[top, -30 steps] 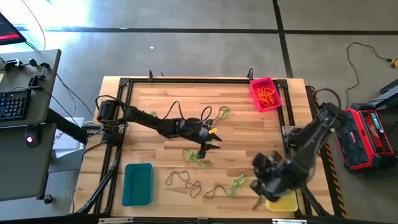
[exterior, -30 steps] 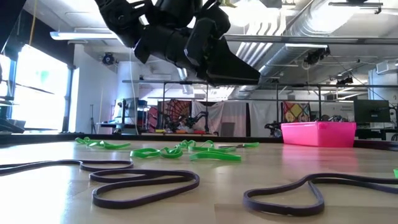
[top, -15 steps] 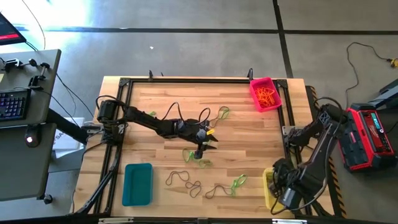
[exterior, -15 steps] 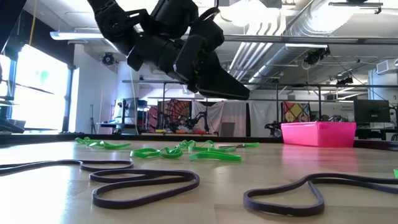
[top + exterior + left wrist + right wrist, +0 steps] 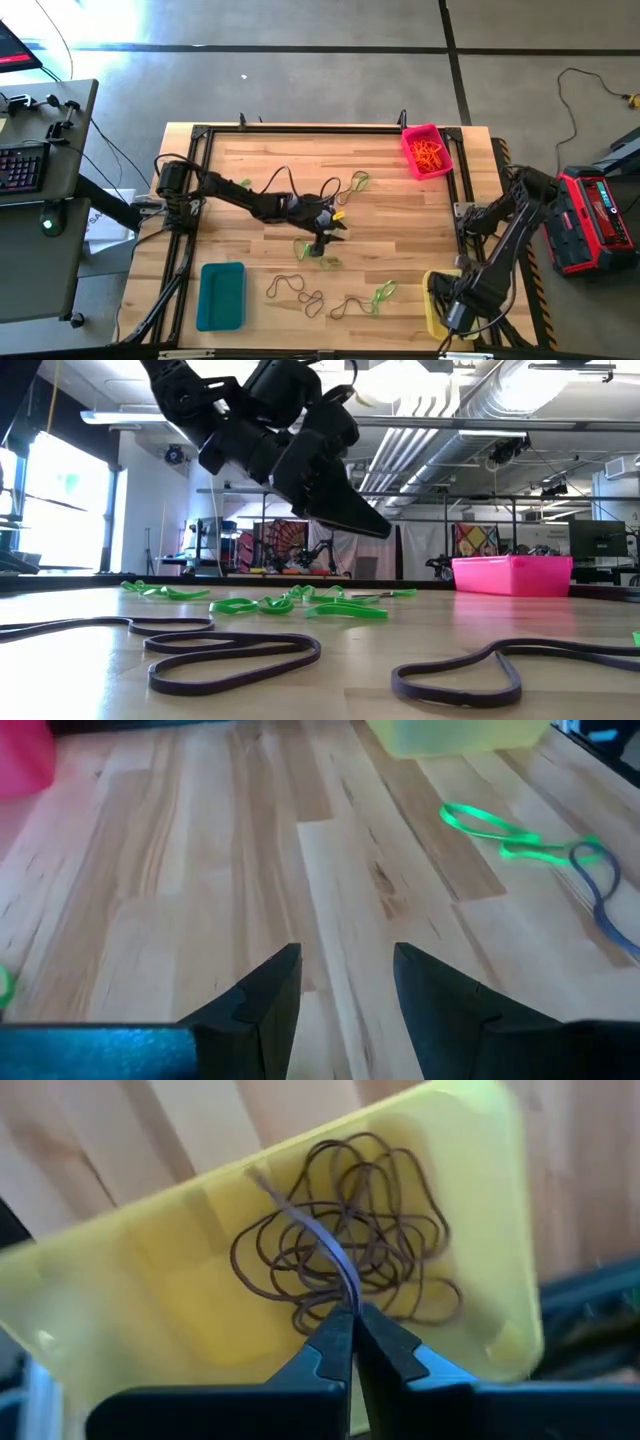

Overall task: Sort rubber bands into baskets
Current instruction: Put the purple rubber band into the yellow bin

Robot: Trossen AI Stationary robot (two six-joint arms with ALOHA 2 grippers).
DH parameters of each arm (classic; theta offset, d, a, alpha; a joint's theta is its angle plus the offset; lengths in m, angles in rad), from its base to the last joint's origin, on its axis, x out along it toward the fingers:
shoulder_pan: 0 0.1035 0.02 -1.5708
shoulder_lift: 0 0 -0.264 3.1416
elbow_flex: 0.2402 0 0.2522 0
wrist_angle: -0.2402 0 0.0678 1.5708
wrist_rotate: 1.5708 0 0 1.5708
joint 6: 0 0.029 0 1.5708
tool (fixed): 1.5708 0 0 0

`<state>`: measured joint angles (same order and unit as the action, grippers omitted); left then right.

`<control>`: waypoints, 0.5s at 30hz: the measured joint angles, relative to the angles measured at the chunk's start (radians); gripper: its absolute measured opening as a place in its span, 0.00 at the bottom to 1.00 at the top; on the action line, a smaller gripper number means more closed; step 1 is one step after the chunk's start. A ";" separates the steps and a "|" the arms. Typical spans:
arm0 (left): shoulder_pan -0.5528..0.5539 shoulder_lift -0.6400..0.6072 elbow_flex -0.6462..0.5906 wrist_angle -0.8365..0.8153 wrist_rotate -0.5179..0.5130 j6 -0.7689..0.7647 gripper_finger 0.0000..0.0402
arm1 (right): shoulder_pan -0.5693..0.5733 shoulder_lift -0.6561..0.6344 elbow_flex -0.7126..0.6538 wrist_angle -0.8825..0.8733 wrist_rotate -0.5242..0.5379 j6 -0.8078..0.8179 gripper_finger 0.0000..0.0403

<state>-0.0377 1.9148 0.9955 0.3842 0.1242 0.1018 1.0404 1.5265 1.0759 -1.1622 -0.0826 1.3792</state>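
Observation:
The dark rubber band is next to the teal basket and far from the yellow basket, so my left gripper should pick it up and pass it to my right gripper.
My right gripper is shut on a dark rubber band, right above the yellow basket at the table's near right corner. A heap of dark bands lies in that basket. My left gripper hovers open at mid-table, slanting down just above a cluster of green bands, with nothing between its fingers. More dark bands and a green band lie flat on the wood nearer the front edge. My right gripper pinches one strand of the dark band between its two fingertips. The fingers come from above and point down. The band hangs below them into the yellow basket, and its lower part reaches the heap of dark bands there.
A pink basket with orange bands stands at the far right corner, and a teal basket at the near left. Another green band lies toward the far side. A black frame rail runs around the tabletop.
My right gripper has swung toward the table's right edge and sunk over the yellow basket, turning about as it went, with the dark band still between its fingers. My left gripper has sunk a little toward the green bands and tipped further down.

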 joint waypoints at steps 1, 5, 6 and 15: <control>-0.004 0.000 0.000 0.001 0.000 0.012 0.38 | 0.001 0.000 -0.020 0.026 0.000 -0.035 0.00; -0.023 0.000 0.000 0.005 -0.032 0.038 0.38 | 0.001 0.000 -0.096 0.132 0.000 -0.147 0.00; -0.028 0.000 0.000 0.011 -0.054 0.035 0.38 | 0.001 0.000 -0.113 0.153 0.000 -0.167 0.00; -0.059 0.000 0.000 0.001 -0.108 -0.074 0.38 | 0.034 0.000 -0.205 0.175 0.026 -0.268 0.03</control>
<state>-0.0966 1.9148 0.9955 0.3852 0.0162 0.0277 1.0744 1.5265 0.8710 -0.9867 -0.0563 1.1115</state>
